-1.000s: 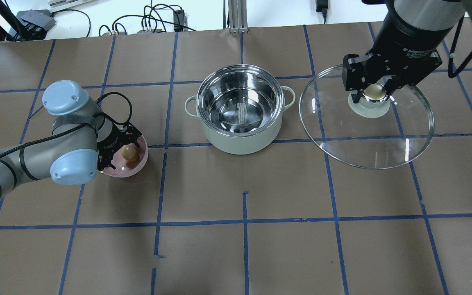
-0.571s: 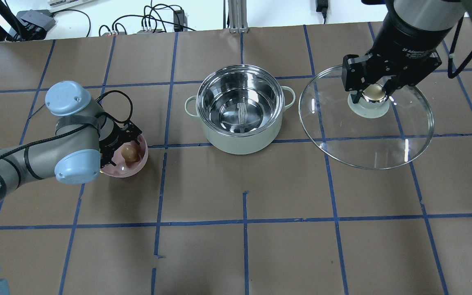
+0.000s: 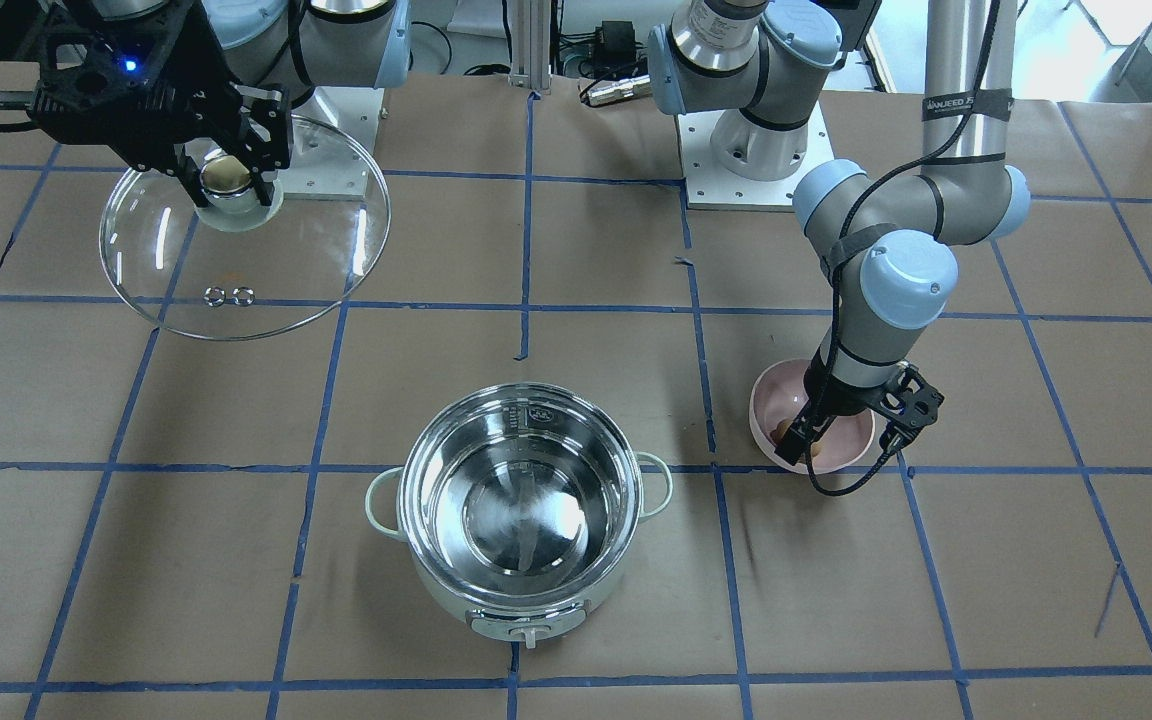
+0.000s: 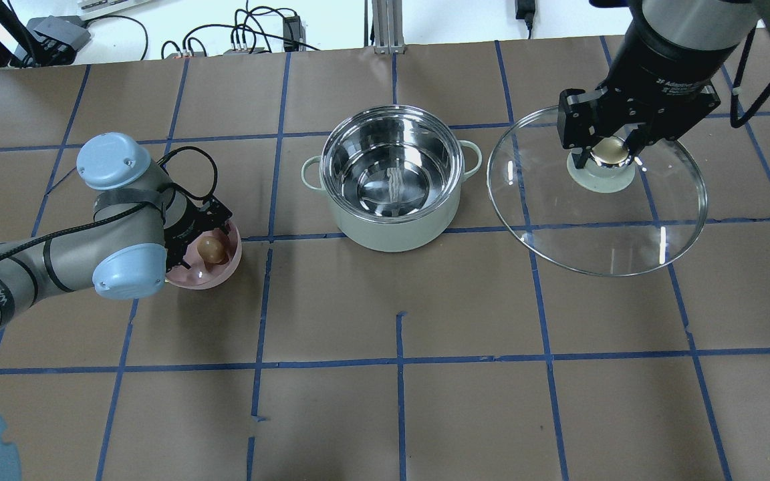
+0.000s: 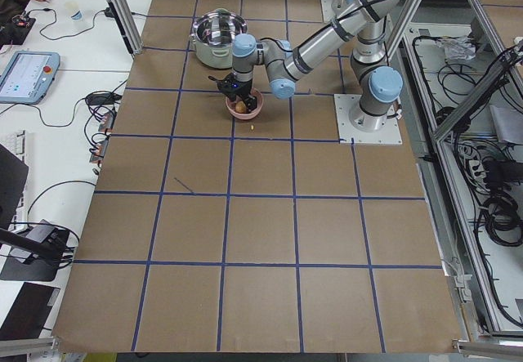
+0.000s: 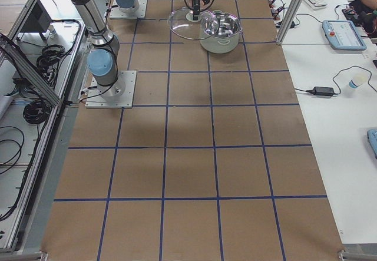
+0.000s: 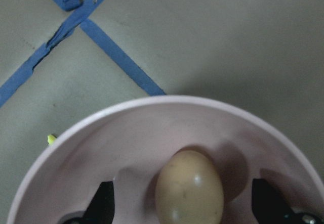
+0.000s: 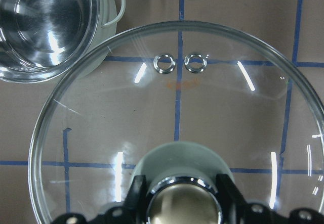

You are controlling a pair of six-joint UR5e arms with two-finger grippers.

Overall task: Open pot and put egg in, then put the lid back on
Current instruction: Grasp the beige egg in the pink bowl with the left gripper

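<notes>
The oval egg (image 7: pixel 190 189) will roll and come to rest sideways when I let go of it in the pot, because a smooth, open steel bottom (image 3: pixel 520 514) is waiting there.
The pot (image 4: pixel 392 232) stands open at mid table, its steel inside empty; it also shows in the front view (image 3: pixel 521 612). The egg (image 4: pixel 211 248) lies in a pink bowl (image 4: pixel 223 272) left of the pot. My left gripper (image 4: pixel 210 252) is down inside the bowl, open, with a finger (image 7: pixel 104 204) on each side of the egg (image 7: pixel 190 188), not touching it. My right gripper (image 4: pixel 611 152) is shut on the gold-capped knob of the glass lid (image 4: pixel 599 230) and holds it above the table, right of the pot. The lid's vent rings (image 8: pixel 164 63) show in the right wrist view.
Brown table with blue tape grid (image 4: pixel 398 364). The robot bases (image 3: pixel 751 150) are on the table's robot side, and cables (image 4: pixel 244 37) lie beyond its far edge. A small yellow crumb (image 7: pixel 50 139) lies beside the bowl.
My left arm has shifted slightly right, toward the bowl; the egg stays in the bowl. The right gripper and lid have hardly moved.
</notes>
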